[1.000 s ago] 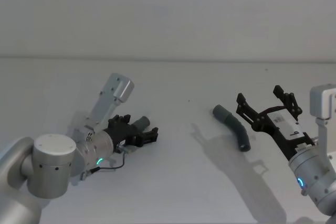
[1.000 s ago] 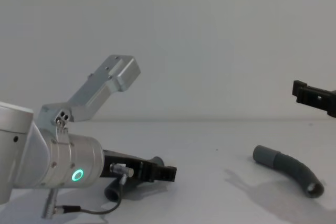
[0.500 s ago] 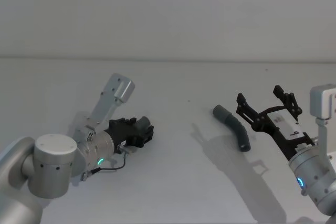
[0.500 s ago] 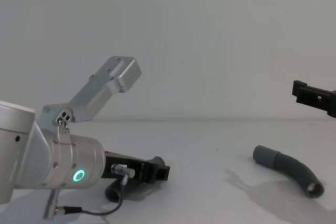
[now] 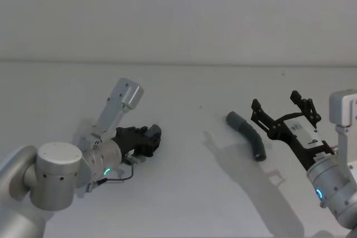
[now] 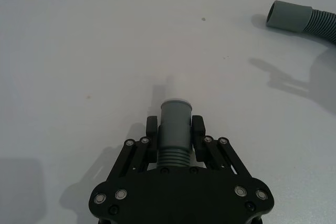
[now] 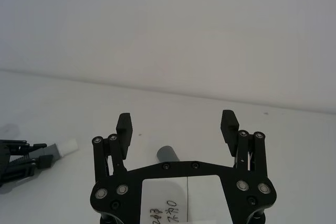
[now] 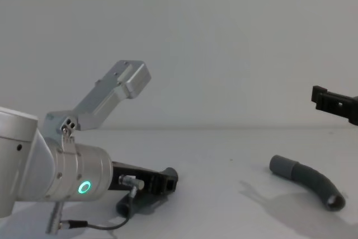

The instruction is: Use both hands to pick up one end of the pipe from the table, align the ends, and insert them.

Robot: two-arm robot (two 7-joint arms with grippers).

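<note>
I expect the grey sleeve (image 8: 283, 165) to keep sticking out in front when I raise the pipe piece, because the ribbed part (image 8: 315, 182) is short, thick and gently curved.
My left gripper (image 6: 175, 129) lies low on the table (image 5: 184, 193) at the left, shut on one ribbed dark grey pipe piece (image 6: 175, 121). Its narrow pale tip (image 6: 176, 85) sticks out past the fingers, and its ribbed end (image 8: 126, 206) shows under the wrist. From the head, the left gripper (image 5: 149, 137) points right. The other pipe piece (image 5: 248, 135) lies curved on the table at the right, its wider grey sleeve (image 5: 232, 119) toward the left arm. My right gripper (image 5: 281, 105) hangs open in the air just right of that piece, touching nothing; its fingers (image 7: 124, 124) stand wide apart.
A pale grey wall (image 5: 178, 15) rises behind the table. Bare white surface (image 5: 189, 121) separates the two pipe pieces. The left arm's silver bracket (image 8: 120, 90) juts up over its wrist.
The left gripper's fingers have closed from open onto the pipe piece between them. The right gripper and the right pipe piece have not moved.
</note>
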